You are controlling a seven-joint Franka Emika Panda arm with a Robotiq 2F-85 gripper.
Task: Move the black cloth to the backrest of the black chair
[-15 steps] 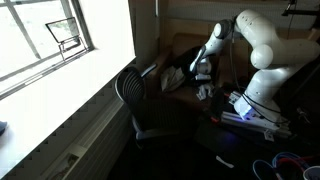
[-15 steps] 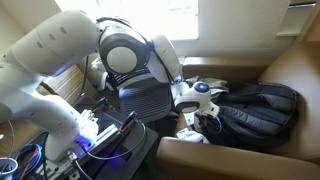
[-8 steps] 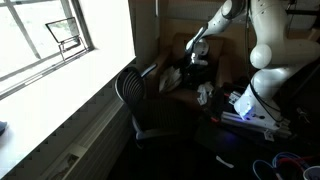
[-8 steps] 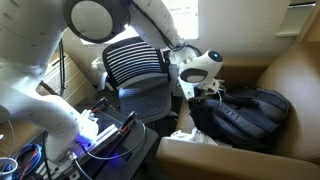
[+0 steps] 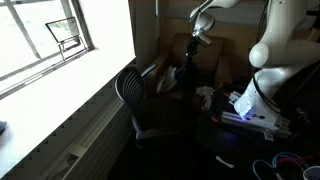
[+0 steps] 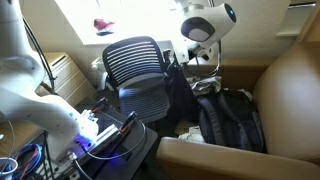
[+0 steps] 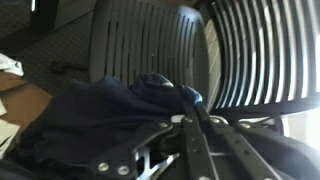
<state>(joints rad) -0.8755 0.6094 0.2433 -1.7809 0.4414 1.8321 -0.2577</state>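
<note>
My gripper should lift the cloth high above the backrest [image 6: 132, 58] before it swings across, because the black cloth's lower part [image 6: 184, 98] is still on the brown armchair.
The black cloth [image 6: 228, 122] hangs from my gripper [image 6: 204, 62], its lower part still draped on the brown armchair. In an exterior view the cloth [image 5: 186, 72] dangles below the gripper [image 5: 200, 37]. The black chair stands beside it, and its ribbed backrest shows in both exterior views [image 5: 128, 88] [image 6: 134, 62]. In the wrist view my gripper [image 7: 190, 112] is shut on a bunched fold of the cloth [image 7: 95, 112], with the backrest slats [image 7: 150, 40] close behind it.
The brown armchair [image 6: 290, 90] fills one side. A white crumpled thing [image 5: 204, 95] lies on its front. A desk with electronics and cables [image 6: 95, 130] stands by the robot base. A bright window [image 5: 60, 40] and a wall lie behind the chair.
My gripper has risen well above the armchair with the cloth in it. The cloth is pulled up and now hangs stretched beside the chair's backrest.
</note>
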